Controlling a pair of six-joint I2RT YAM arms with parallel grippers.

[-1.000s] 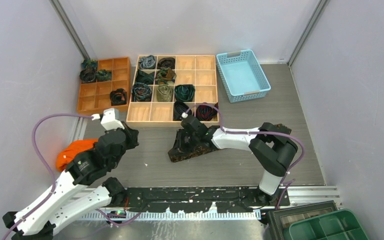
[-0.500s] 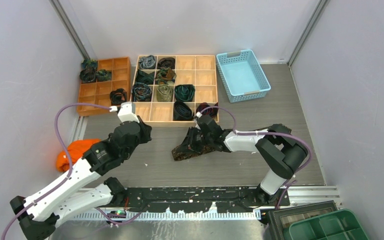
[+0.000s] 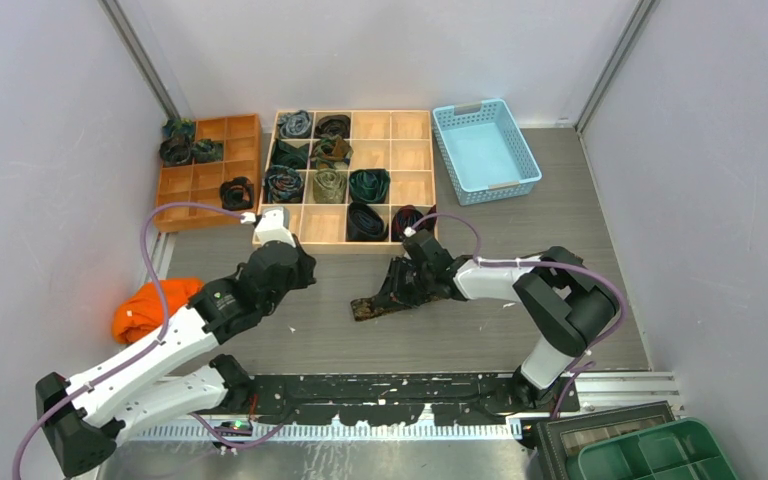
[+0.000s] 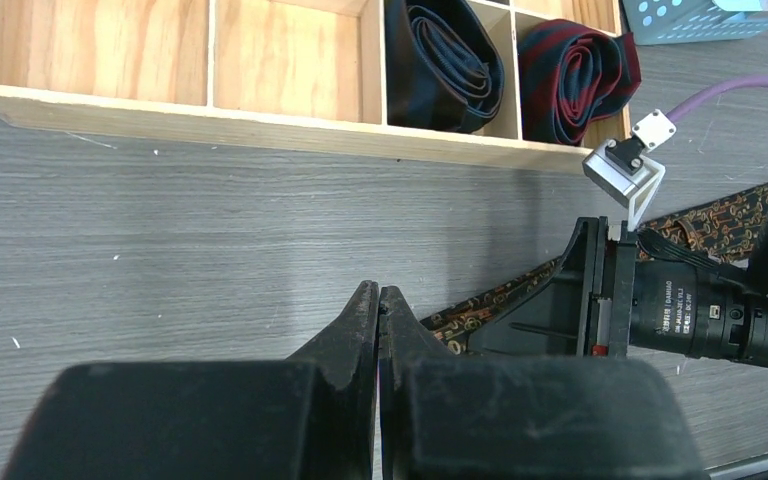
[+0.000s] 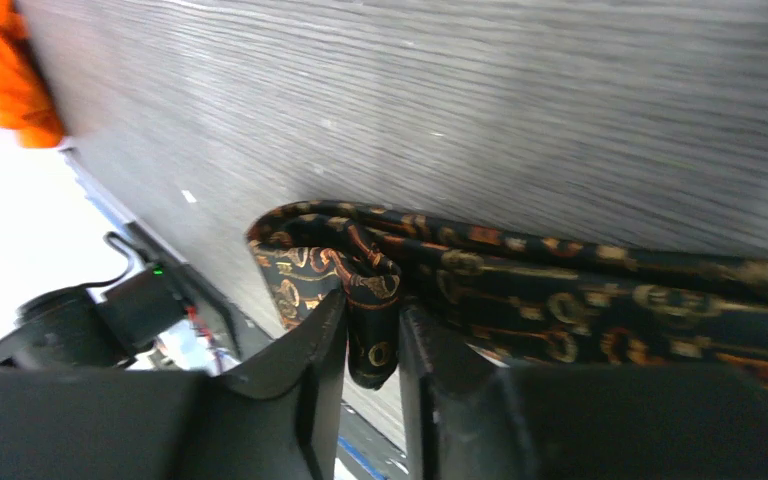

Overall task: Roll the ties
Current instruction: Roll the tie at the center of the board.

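My left gripper is hovering close to the tie's end (image 3: 363,309), where my right gripper needs room to swing. I should move my left gripper back toward the orange cloth (image 3: 152,311).
A dark brown tie with gold pattern (image 3: 378,303) lies as a folded strip on the grey table, mid-front; it also shows in the right wrist view (image 5: 520,290) and the left wrist view (image 4: 480,305). My right gripper (image 3: 400,285) is shut on a fold of this tie (image 5: 372,330). My left gripper (image 3: 295,268) is shut and empty, left of the tie, its tips (image 4: 378,300) over bare table. Several rolled ties sit in the light wooden grid tray (image 3: 345,238), among them a black one (image 4: 440,60) and a red-striped one (image 4: 575,70).
An orange wooden tray (image 3: 175,205) with rolled ties stands at the back left. A light blue basket (image 3: 485,150) stands at the back right. An orange cloth lump (image 3: 150,305) lies at the left. A green bin (image 3: 660,455) sits at the front right corner.
My left arm moved a little to the right, towards the tie. My right gripper moved right with the tie, drawing it into a narrower strip.
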